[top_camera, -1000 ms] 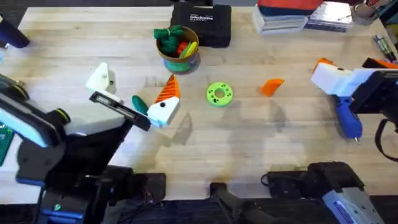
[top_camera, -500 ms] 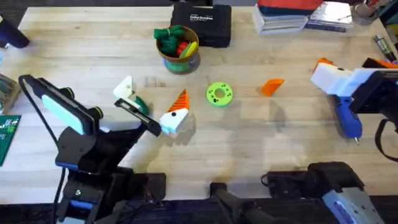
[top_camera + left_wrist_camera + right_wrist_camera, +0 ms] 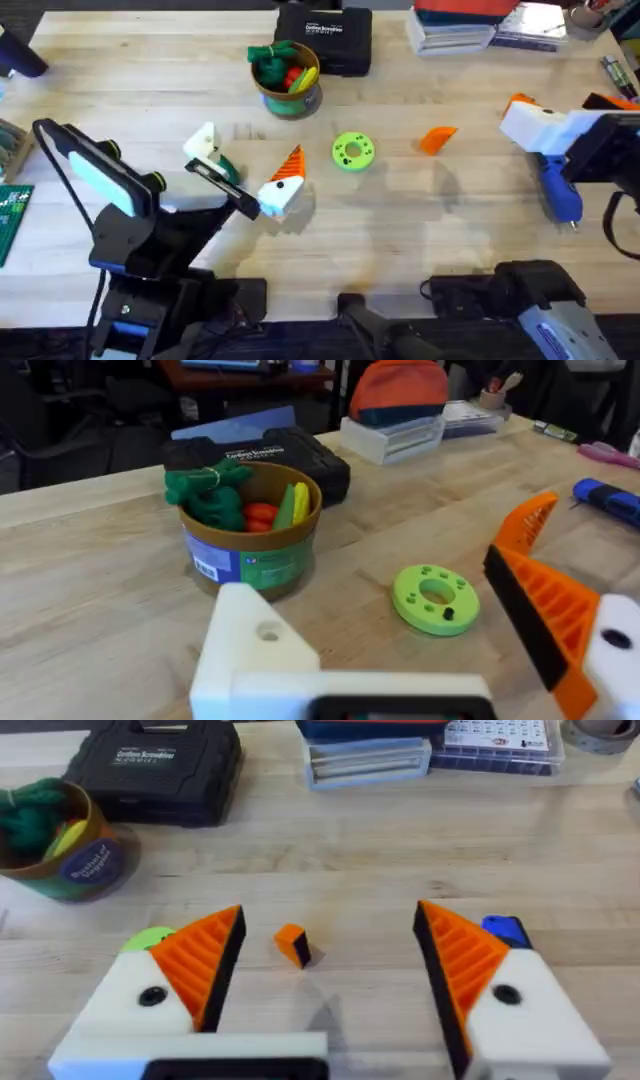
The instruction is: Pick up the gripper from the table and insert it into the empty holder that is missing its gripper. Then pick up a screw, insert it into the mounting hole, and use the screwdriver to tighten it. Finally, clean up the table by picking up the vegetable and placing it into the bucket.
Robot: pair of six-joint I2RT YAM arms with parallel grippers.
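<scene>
My gripper will push the orange gripper point(image 3: 438, 139) in. The orange gripper will stay in place by itself, because the white holder point(image 3: 202, 142) matches the finger that carries an orange pad.
The loose fingertip point(image 3: 437, 138) is a small orange wedge lying loose on the table point(image 3: 400, 240), right of centre; the right wrist view shows the fingertip point(image 3: 292, 944) ahead of my fingers. My left gripper point(image 3: 243, 172) hovers open over mid-left table. One of its fingers is the bare white holder point(image 3: 205, 146) point(image 3: 255, 650); the other finger point(image 3: 550, 615) carries an orange pad. My right gripper point(image 3: 530, 122) point(image 3: 330, 960) is open at the far right, beside the blue screwdriver point(image 3: 560, 190). The bucket point(image 3: 288, 78) point(image 3: 250, 525) holds vegetables. A green piece point(image 3: 224, 168) lies under the left gripper.
A flat green disc with holes point(image 3: 352, 151) point(image 3: 435, 597) lies between the left gripper and the orange wedge. A black case point(image 3: 322, 38) stands behind the bucket. Clear boxes and clutter point(image 3: 480, 28) sit at the back right, and a circuit board point(image 3: 12, 215) at the left edge.
Over the last second my left arm swung to the right, carrying its open fingers toward the table's middle; it has been still for the last half second. The right arm has not moved.
</scene>
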